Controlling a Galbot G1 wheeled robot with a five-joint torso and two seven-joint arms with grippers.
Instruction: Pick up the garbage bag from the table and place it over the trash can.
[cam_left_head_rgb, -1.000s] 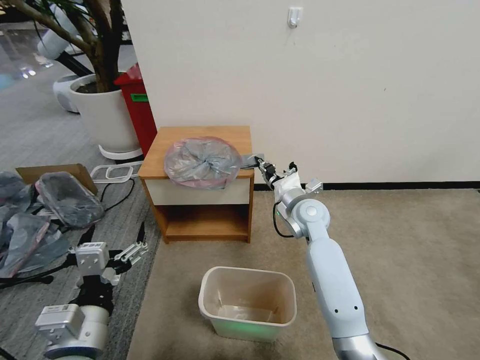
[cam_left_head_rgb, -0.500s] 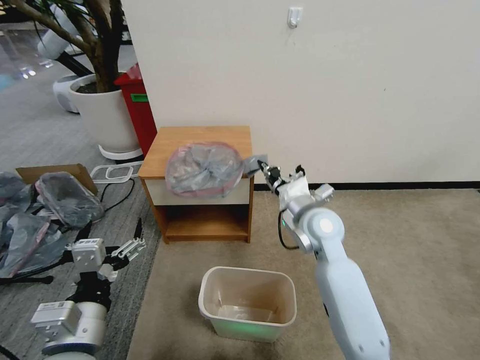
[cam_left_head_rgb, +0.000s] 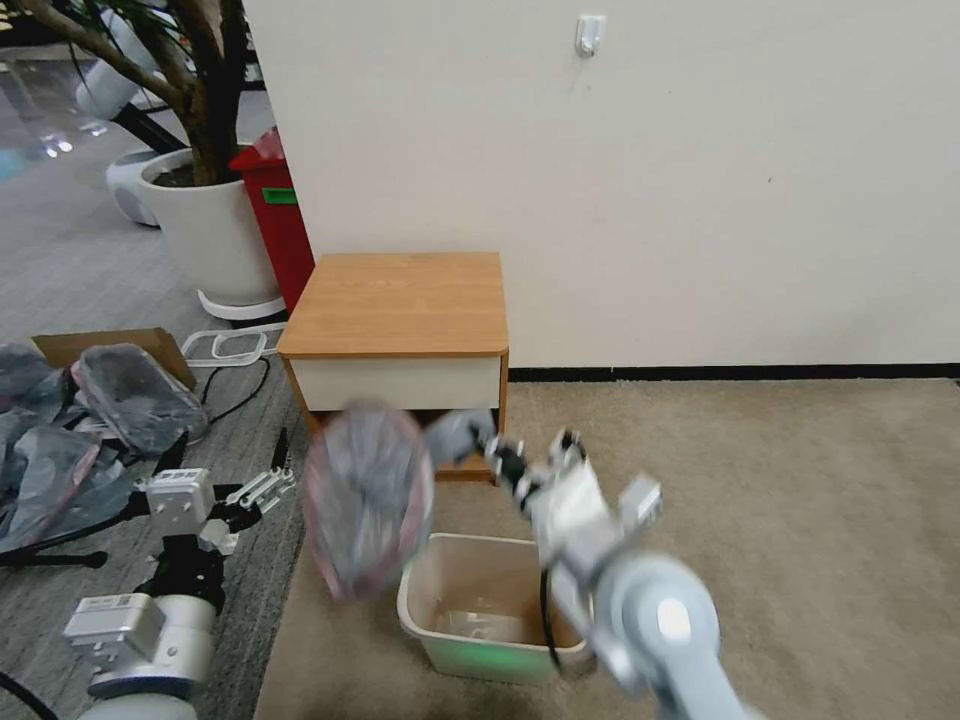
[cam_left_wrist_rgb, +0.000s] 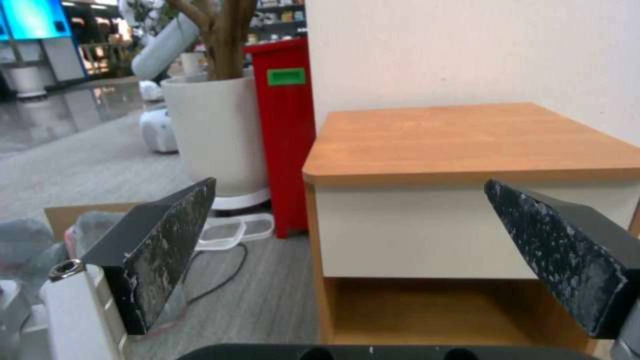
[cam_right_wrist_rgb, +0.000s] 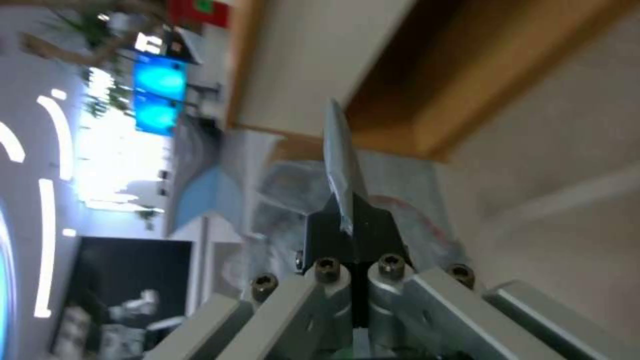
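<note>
My gripper will lift and tilt the cream trash can (cam_left_head_rgb: 480, 659) along when it pulls the garbage bag over the can, because the can stands free with an empty inside (cam_left_head_rgb: 484, 600).
The grey garbage bag (cam_left_head_rgb: 368, 505) with its pink-red rim hangs in the air, in front of the table (cam_left_head_rgb: 400, 305) and just past the left edge of the cream trash can (cam_left_head_rgb: 450, 541). My right gripper (cam_left_head_rgb: 487, 447) is shut on a corner of it above the can's far side. In the right wrist view the fingers (cam_right_wrist_rgb: 348, 220) pinch a thin grey flap, with the rest of the bag (cam_right_wrist_rgb: 427, 220) behind. My left gripper (cam_left_head_rgb: 262, 490) stands open low on the left, apart from the bag; between its fingers (cam_left_wrist_rgb: 167, 240) shows the table (cam_left_wrist_rgb: 467, 140).
A heap of similar grey bags (cam_left_head_rgb: 90, 420) and a cardboard box (cam_left_head_rgb: 110, 345) lie on the floor at the left. A tall red bin (cam_left_head_rgb: 275, 215) and a white planter (cam_left_head_rgb: 205, 235) stand behind the table. Beige carpet (cam_left_head_rgb: 800, 520) spreads to the right.
My right gripper has pulled the bag off the tabletop, down and toward me; the bag now hangs beside the trash can. The left arm has barely moved.
</note>
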